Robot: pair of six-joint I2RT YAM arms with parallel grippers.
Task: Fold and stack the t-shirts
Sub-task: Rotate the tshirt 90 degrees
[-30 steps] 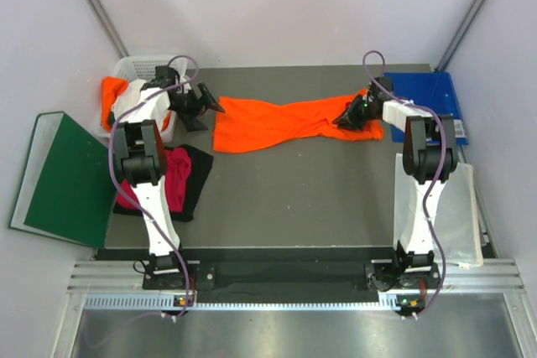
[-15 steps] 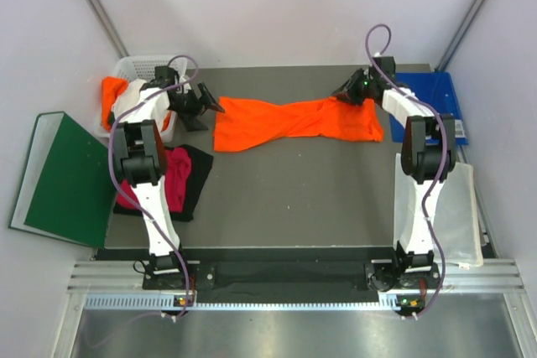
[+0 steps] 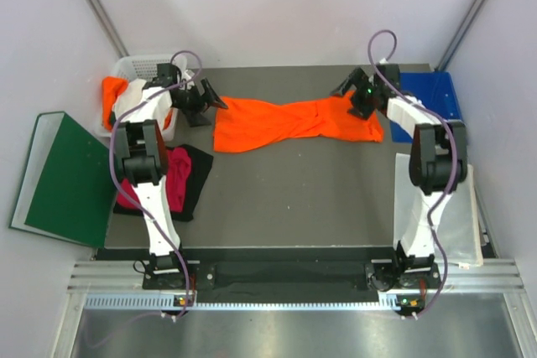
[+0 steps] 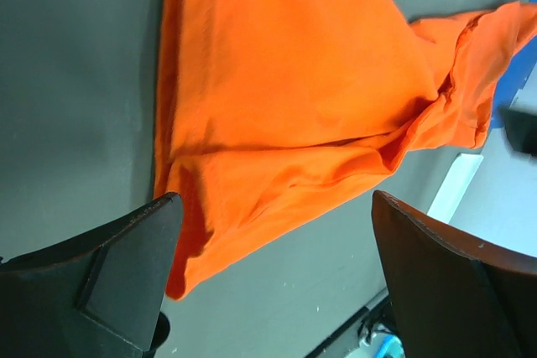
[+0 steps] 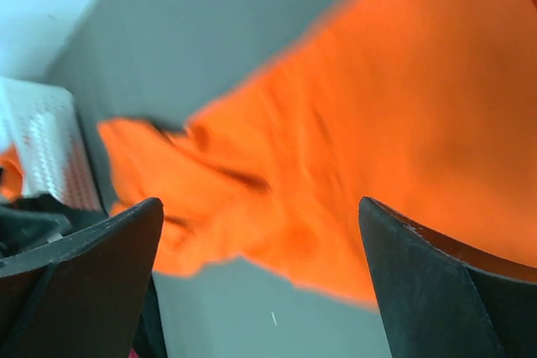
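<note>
The orange t-shirt's middle [image 3: 299, 119] is bunched up in folds. I expect the t-shirt to stay a narrow, creased piece when I pull its end [image 3: 228, 127] around.
A bright orange t-shirt [image 3: 294, 121] lies stretched in a twisted band across the far part of the grey table [image 3: 294, 199]. My left gripper [image 3: 210, 100] hovers open at the shirt's left end; in the left wrist view the orange cloth [image 4: 285, 98] lies beyond the empty gap of the gripper [image 4: 277, 266]. My right gripper [image 3: 351, 94] is open over the shirt's right end, and the blurred right wrist view shows orange cloth [image 5: 352, 148] past its spread fingers [image 5: 84, 282]. A magenta-pink shirt [image 3: 174, 175] lies on a black one [image 3: 197, 175] at the left edge.
A white basket [image 3: 143, 64] holding another orange shirt [image 3: 113, 94] stands at the back left. A dark green binder [image 3: 59, 178] lies off the table's left side. A blue folder [image 3: 432, 98] sits at the back right, with a white sheet [image 3: 457, 207] along the right edge.
My right gripper has opened, let go of the shirt's right end and moved up toward the back. The left gripper shifted slightly and stays open.
</note>
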